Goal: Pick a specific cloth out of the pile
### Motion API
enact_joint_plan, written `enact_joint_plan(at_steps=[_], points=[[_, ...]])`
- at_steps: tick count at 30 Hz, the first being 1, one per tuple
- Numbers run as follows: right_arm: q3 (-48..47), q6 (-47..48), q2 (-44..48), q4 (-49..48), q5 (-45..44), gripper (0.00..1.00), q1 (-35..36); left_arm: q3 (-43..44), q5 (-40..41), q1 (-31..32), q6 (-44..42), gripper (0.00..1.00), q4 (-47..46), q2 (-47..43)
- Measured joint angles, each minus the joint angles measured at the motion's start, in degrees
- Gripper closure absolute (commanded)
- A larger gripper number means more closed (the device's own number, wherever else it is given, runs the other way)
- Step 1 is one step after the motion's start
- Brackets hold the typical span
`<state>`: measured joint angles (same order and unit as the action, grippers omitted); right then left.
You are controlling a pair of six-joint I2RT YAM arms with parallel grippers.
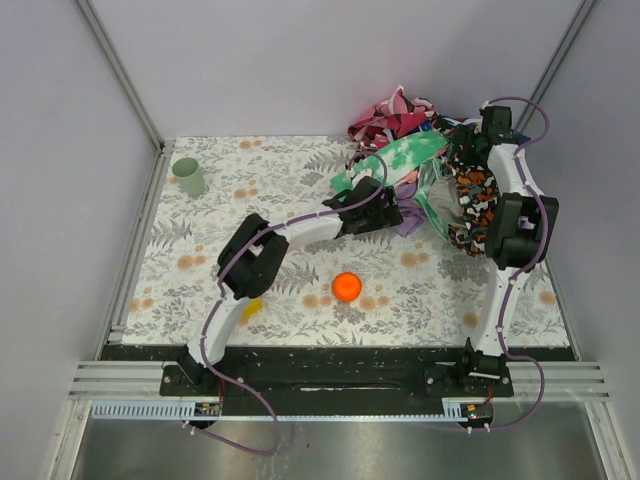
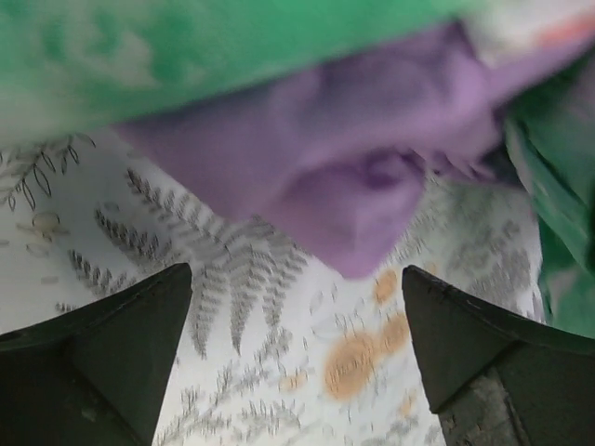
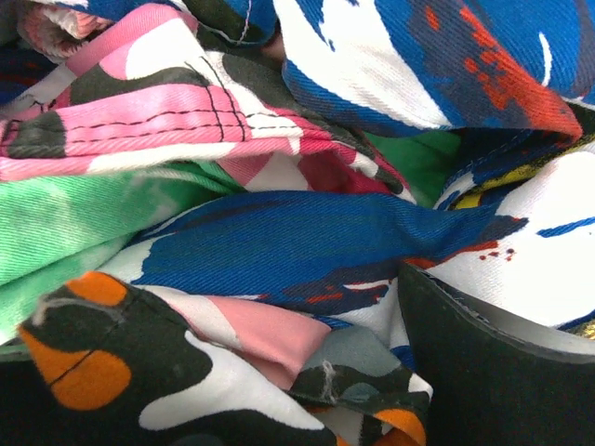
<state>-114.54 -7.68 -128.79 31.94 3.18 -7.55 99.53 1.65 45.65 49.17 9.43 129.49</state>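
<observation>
My left gripper keeps moving forward to the lilac cloth's corner (image 2: 358, 237), which sticks out below the green-and-white cloth, ahead of the gripper's open fingers, and closes on that corner (image 1: 408, 221).
The pile (image 1: 420, 150) of patterned cloths lies at the table's far right. A corner of the plain lilac cloth (image 1: 408, 220) sticks out at its near side, under the green-and-white cloth (image 1: 400, 157). My left gripper (image 1: 390, 212) is open just before that corner. In the left wrist view the lilac cloth (image 2: 353, 177) hangs ahead of the gripper (image 2: 296, 274), with nothing between the fingers. My right gripper (image 1: 480, 135) is buried in the pile's far right. In the right wrist view the gripper (image 3: 293, 279) stands wide with blue, pink and black-orange cloths between; its left finger is hidden.
An orange ball (image 1: 346, 286) lies at the table's middle front. A green cup (image 1: 188, 176) stands far left. A small yellow object (image 1: 250, 308) lies by the left arm. The black-orange cloth (image 1: 470, 205) drapes along the right arm. Walls close the back and sides.
</observation>
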Motion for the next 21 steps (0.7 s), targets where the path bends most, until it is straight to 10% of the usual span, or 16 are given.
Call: enact_joint_plan(at_steps=[15, 21], points=[[1.42, -2.84, -0.22, -2.08, 5.46, 0.06, -1.29, 28.09, 7.15, -0.24, 11.54, 0.03, -8.87, 22.69], [2.78, -3.69, -0.07, -4.28, 5.97, 0.06, -1.55, 35.34, 9.31, -0.46, 13.84, 0.91, -12.33, 28.79]])
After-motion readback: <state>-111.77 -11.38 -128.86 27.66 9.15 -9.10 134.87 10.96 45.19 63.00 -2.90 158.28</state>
